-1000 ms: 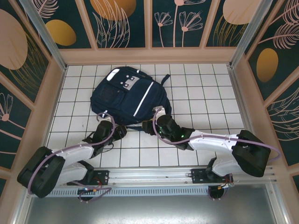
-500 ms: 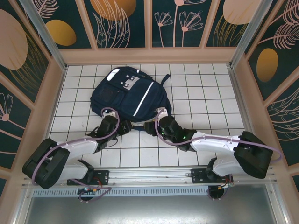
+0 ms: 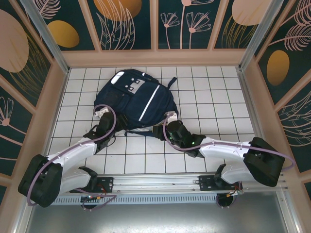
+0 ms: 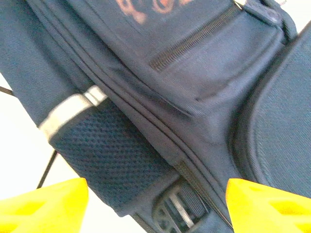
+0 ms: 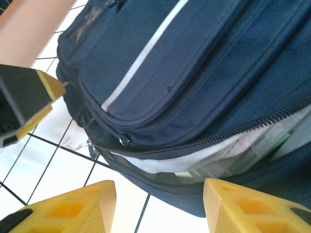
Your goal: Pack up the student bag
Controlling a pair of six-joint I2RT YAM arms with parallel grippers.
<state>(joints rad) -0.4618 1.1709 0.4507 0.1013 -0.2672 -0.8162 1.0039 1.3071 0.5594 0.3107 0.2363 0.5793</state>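
The main compartment gapes open (image 5: 218, 162), and its zipper pull is near my left gripper. My right gripper should go left, pinch the pull (image 5: 90, 144) and slide it along.
The student bag (image 3: 133, 99) lies flat on the white tiled floor, navy with a white stripe. My left gripper (image 3: 100, 114) is at its near left side. In the left wrist view the gripper (image 4: 155, 213) is open, and the bag's mesh side pocket (image 4: 107, 155) and a buckle (image 4: 177, 208) lie just beyond the yellow fingertips (image 4: 43, 206). My right gripper (image 3: 168, 118) is at the bag's near right corner. In its wrist view it (image 5: 158, 208) is open in front of the unzipped main compartment (image 5: 204, 158), where light lining shows. Nothing is held.
Wooden walls (image 3: 48, 111) bound the tiled floor (image 3: 214, 97) on the left, back and right. Bare tiles lie to the right of the bag. My left gripper's finger (image 5: 29, 97) appears at the left edge of the right wrist view, close to the bag's front pocket (image 5: 160, 63).
My left arm has swung from the bag's near edge up along its left side, and its jaws have opened wider. The right arm has barely shifted.
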